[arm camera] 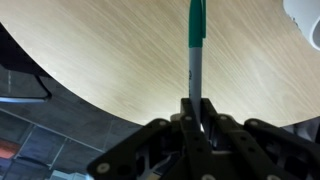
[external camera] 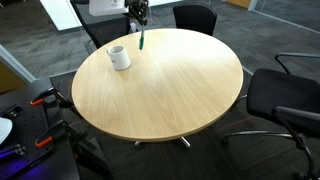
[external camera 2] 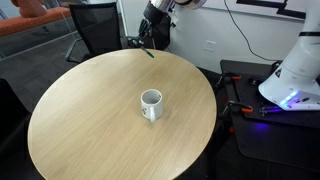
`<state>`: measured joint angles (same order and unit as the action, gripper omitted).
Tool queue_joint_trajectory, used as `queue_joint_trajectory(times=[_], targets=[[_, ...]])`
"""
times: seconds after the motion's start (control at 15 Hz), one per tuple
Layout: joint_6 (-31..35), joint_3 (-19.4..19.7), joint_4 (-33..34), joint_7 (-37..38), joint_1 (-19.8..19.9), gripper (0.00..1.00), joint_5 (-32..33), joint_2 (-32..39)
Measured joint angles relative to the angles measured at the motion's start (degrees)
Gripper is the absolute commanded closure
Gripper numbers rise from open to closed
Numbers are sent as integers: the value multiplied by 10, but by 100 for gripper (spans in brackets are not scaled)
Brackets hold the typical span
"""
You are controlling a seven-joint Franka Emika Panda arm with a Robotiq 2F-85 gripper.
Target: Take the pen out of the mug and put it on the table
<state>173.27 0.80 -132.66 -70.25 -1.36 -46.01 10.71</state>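
Observation:
Next, I need to lower the green pen toward the open tabletop [external camera: 156, 80] before I put it down, because the pen still hangs high above the table [external camera: 153, 29].
My gripper [external camera: 140, 20] is shut on the green pen [external camera: 141, 40] and holds it upright above the far edge of the round wood-grain table [external camera: 170, 100]. In the wrist view the pen [arm camera: 196, 50] sticks out from between the closed fingers [arm camera: 198, 112], green cap end away from me. In an exterior view the gripper [external camera 2: 150, 38] holds the pen [external camera 2: 148, 52] with its tip high above the table. The white mug [external camera: 119, 57] stands on the table apart from the pen, handle to one side; it also shows in an exterior view [external camera 2: 151, 103] and at the wrist view's corner [arm camera: 308, 20].
Black office chairs stand around the table [external camera: 195, 17] [external camera: 285, 100] [external camera 2: 95, 25]. A bench with tools and cables [external camera: 30, 120] is beside the table. A white robot base with a blue light [external camera 2: 295, 75] stands on a dark mat.

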Motion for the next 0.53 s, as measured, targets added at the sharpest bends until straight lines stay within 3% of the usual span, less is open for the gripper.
queue_joint_trajectory(times=[0.13,0.47,0.53], targets=[[16,30,-5,91,-20,97,66,21],[-18,163,1,265,-100,97,214,49],[-33,166,6,302,-94,97,257,49]])
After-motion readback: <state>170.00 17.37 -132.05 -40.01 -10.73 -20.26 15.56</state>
